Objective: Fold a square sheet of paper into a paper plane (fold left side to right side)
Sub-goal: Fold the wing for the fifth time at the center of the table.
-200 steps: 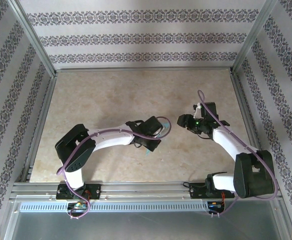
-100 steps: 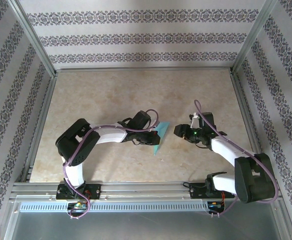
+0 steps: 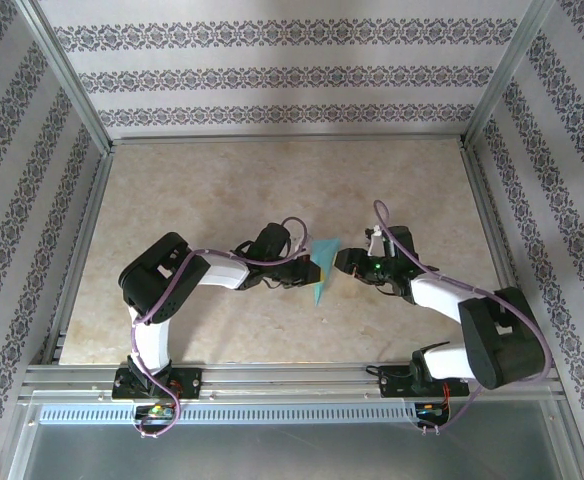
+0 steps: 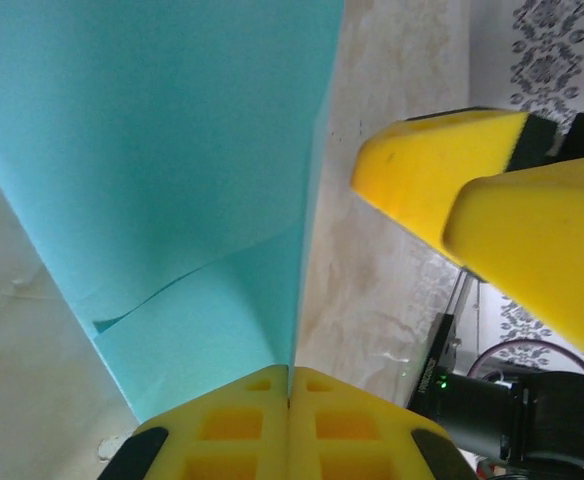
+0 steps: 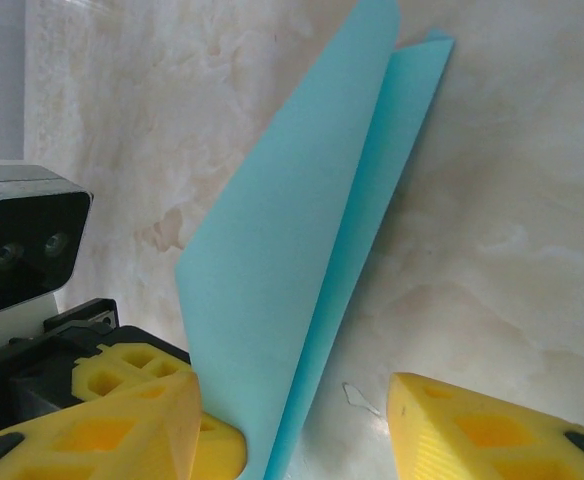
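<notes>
The paper's folded sides are spread apart, so my open right gripper needs to go in over the paper's wide end and grab both sides together.
The square sheet of paper, cyan and folded lengthwise into a slim pointed paper plane, stands on edge near the table's middle. My left gripper is shut on it. In the left wrist view the yellow jaws meet on the paper's edge, and the right gripper's yellow fingers hang close on the right. My right gripper is open just right of the paper. In the right wrist view its fingers stand either side of the paper's near end without pinching it, next to the left gripper's fingers.
The beige marbled tabletop is boxed in by aluminium frame rails and patterned walls. The left wrist camera housing sits close to the right gripper. Both arms meet at the table's centre.
My left arm has drawn back slightly left and turned the paper. My right gripper has moved left to it, and its jaws have narrowed slightly.
</notes>
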